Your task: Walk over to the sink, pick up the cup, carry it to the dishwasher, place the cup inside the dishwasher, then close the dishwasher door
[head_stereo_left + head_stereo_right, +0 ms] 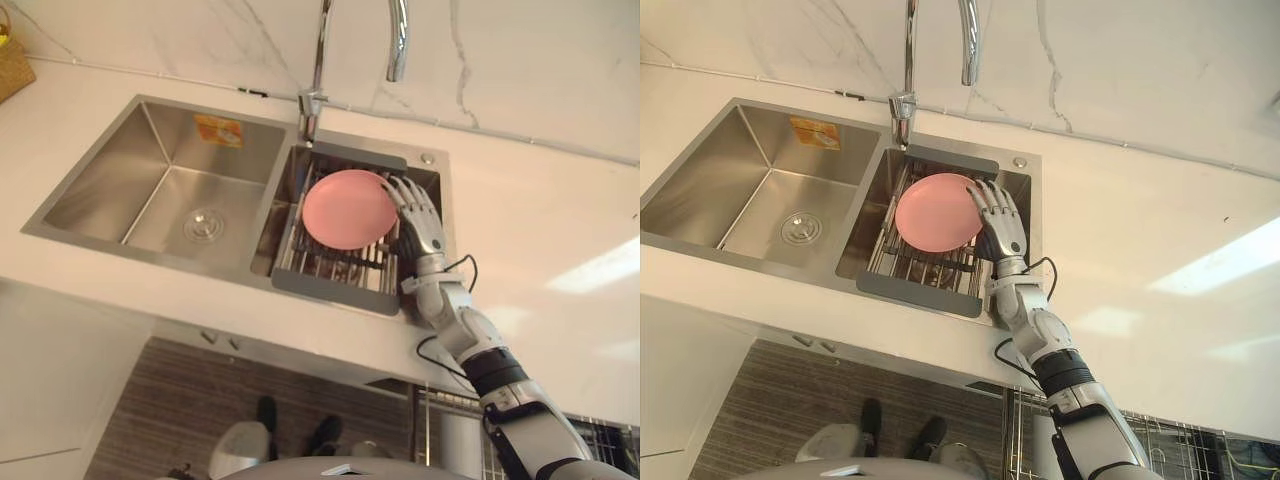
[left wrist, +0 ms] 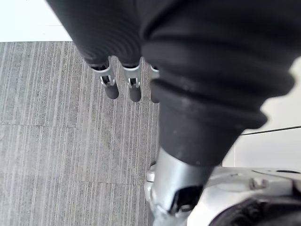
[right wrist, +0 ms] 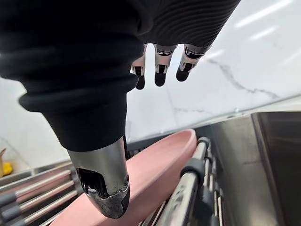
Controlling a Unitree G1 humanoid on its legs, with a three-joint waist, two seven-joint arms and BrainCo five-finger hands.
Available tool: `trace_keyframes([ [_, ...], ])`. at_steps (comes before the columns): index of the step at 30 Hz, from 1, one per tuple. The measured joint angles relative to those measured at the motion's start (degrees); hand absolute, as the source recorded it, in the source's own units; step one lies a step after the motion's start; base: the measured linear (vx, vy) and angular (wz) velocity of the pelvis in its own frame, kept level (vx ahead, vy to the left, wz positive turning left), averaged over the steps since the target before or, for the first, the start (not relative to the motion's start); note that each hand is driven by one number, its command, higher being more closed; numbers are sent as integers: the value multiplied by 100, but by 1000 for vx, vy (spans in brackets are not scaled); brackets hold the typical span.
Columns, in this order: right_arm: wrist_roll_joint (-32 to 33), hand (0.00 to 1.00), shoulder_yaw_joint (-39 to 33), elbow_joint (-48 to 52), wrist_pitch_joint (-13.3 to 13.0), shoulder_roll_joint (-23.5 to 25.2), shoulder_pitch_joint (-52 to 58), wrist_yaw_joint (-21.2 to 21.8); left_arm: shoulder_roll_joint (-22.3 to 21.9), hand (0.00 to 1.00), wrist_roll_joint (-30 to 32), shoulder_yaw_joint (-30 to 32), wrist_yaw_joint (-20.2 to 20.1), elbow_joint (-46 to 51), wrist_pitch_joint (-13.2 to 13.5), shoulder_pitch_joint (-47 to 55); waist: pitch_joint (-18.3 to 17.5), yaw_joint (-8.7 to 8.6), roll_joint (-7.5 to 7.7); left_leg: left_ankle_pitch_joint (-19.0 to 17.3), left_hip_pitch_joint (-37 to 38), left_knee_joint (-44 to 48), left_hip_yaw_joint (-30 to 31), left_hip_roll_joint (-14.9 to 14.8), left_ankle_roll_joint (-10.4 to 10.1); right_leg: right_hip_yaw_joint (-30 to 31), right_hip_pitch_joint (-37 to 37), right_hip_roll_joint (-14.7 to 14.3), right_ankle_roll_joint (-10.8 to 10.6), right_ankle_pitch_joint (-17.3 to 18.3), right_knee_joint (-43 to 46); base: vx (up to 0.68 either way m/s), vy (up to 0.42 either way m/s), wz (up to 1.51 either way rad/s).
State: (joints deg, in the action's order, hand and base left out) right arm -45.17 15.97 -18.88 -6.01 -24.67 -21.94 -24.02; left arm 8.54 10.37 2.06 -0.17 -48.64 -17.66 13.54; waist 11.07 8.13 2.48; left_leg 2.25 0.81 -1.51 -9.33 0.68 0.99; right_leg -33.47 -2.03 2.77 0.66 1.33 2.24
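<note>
I see only bars [image 1: 330,266] around the pink plate's rim [image 1: 350,209], so I expect the dish rack under the pink plate to be empty when I lift that plate.
A pink plate [image 1: 345,208] leans in a grey dish rack [image 1: 330,272] set in the right basin of a steel double sink [image 1: 100,185]. My right hand [image 1: 420,215] reaches in over the rack at the plate's right rim. Its fingers [image 3: 160,70] are spread and straight above the plate's edge [image 3: 160,160], and the thumb hangs just in front of the plate. I cannot tell whether it touches the plate. My left hand [image 2: 123,82] hangs over the grey striped floor with relaxed fingers and holds nothing.
A tall chrome faucet [image 1: 320,60] stands behind the divider between the basins. White counter [image 1: 560,230] runs around the sink, under a marble wall. A woven basket [image 1: 12,60] sits at the far left. Wire racking [image 1: 600,435] shows below the counter at lower right.
</note>
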Motion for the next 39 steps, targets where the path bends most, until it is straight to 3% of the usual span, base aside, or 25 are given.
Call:
trace_keyframes([
  [5, 276, 0, 203, -11, -56, 3, -1, 154, 16, 0, 0, -5, 0, -32, 2, 2, -47, 36, 27, 17, 21, -80, 1, 5, -14, -9, 6, 1, -3, 2, -11, 1, 40, 1],
  [10, 564, 0, 203, -21, -406, 2, -17, 504, 16, 0, 0, -7, -11, -35, -12, 22, -57, 61, 39, 25, 23, -93, 6, 5, -11, -16, 11, 1, -5, 4, -11, 12, 36, 1],
  [16, 1588, 0, 188, 9, -691, 51, -14, 548, 43, 0, 6, -5, -11, -36, 20, 33, -91, 40, 88, 43, 27, -92, -2, 7, 16, -5, 14, 2, -2, 1, 2, 20, 27, -1],
  [20, 1852, 0, 176, 116, -776, 290, 100, 914, 55, 0, 3, -4, -3, -33, 15, 50, -139, -24, 108, 36, 29, -92, -21, 6, 8, 16, 23, 2, -3, 2, 6, 32, 37, -3],
  [26, 1731, 0, 186, 245, -755, 384, 215, 1347, 55, 0, 6, 0, -1, -34, 5, 54, -140, -35, 106, 12, 79, -71, -121, -8, -24, 137, 22, -5, -1, 1, 25, 9, 24, -9],
  [30, 1302, 0, 192, 238, -722, 362, 215, 1505, 55, 0, 6, -1, 0, -36, 5, 54, -141, -49, 104, -16, 105, -72, -152, -13, -63, 161, 13, -5, -13, 10, 1, -3, 37, -6],
  [35, 844, 0, 204, 230, -562, 307, 193, 1480, 56, 0, 2, -4, -1, -37, -8, 56, -151, -31, 103, -21, 103, -77, -151, -12, -63, 159, 11, -4, -30, 22, -3, -1, 27, 1],
  [39, 201, 0, 282, 199, -357, 216, 149, 1182, 56, 0, 1, -9, -3, -41, -23, 61, -153, -23, 104, -20, 93, -77, -149, -11, -63, 154, 18, -2, -29, 21, -3, 14, 34, 0],
])
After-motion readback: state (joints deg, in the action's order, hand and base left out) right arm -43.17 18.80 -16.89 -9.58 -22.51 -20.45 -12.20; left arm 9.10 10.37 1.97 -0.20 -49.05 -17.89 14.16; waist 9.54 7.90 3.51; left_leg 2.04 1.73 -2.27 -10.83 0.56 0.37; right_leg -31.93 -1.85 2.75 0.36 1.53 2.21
